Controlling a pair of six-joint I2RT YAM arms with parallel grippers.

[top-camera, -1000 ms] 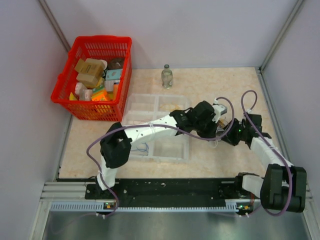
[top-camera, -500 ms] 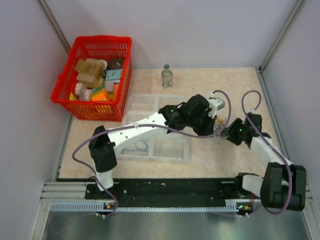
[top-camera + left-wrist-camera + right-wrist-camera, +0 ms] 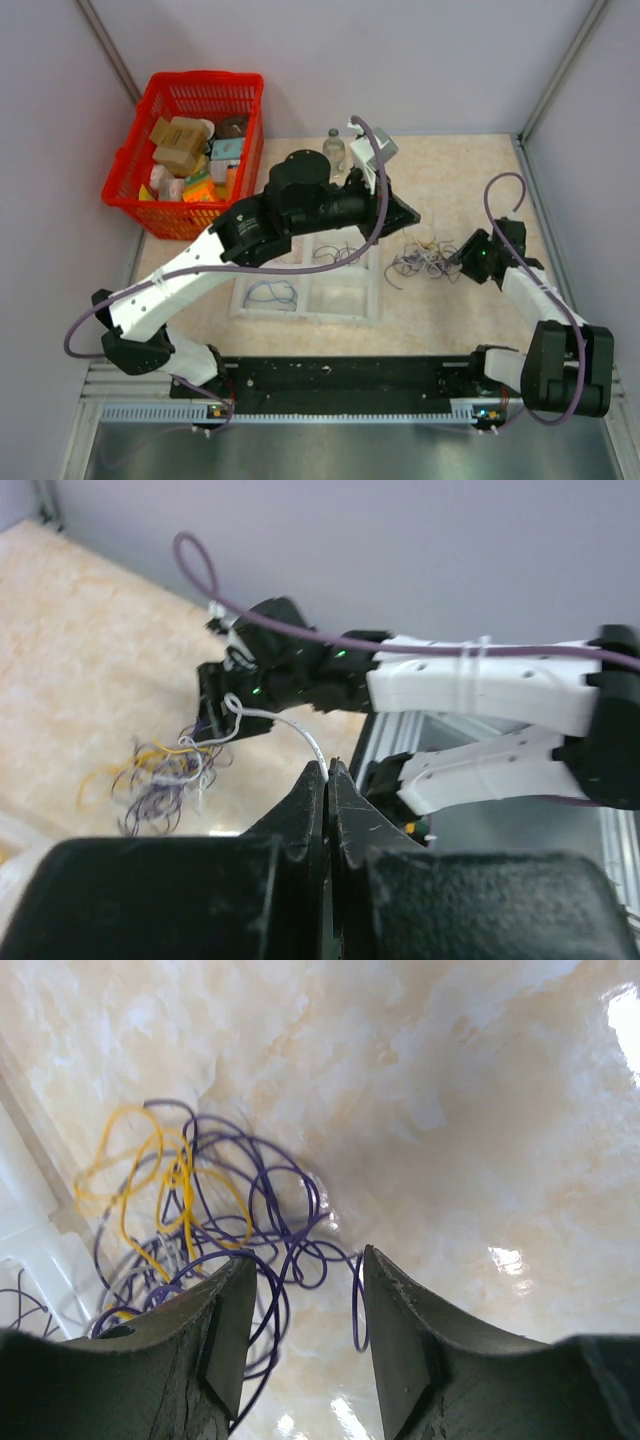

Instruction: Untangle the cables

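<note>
Purple loops (image 3: 270, 1262) are lying over the finger of the robot's right gripper, so next the right gripper backs away from the heap of cables while the left gripper pulls the white cable (image 3: 298, 727) out.
The cables (image 3: 424, 261) lie as a small bunch of thin purple, yellow and white loops on the table, right of the clear tray. My left gripper (image 3: 328, 771) is raised above and left of the bunch, shut on one white strand (image 3: 285, 721) that arcs back down into the cables (image 3: 165, 770). In the top view the left gripper (image 3: 408, 214) hangs over the tray's right end. My right gripper (image 3: 305, 1285) stands open, low at the right edge of the cables (image 3: 200, 1210), with purple loops lying between its fingers. From above the right gripper (image 3: 461, 259) touches the bunch's right side.
A clear compartment tray (image 3: 362, 300) lies mid-table with purple wires (image 3: 271, 295) in its cells. A red basket (image 3: 148, 222) full of boxes stands at the back left and a small bottle (image 3: 334, 153) at the back. White walls close both sides.
My left arm has risen and swung back to the left, off the bunch, drawing a white strand out with it. The bunch now shows on the table. The right arm has barely moved.
</note>
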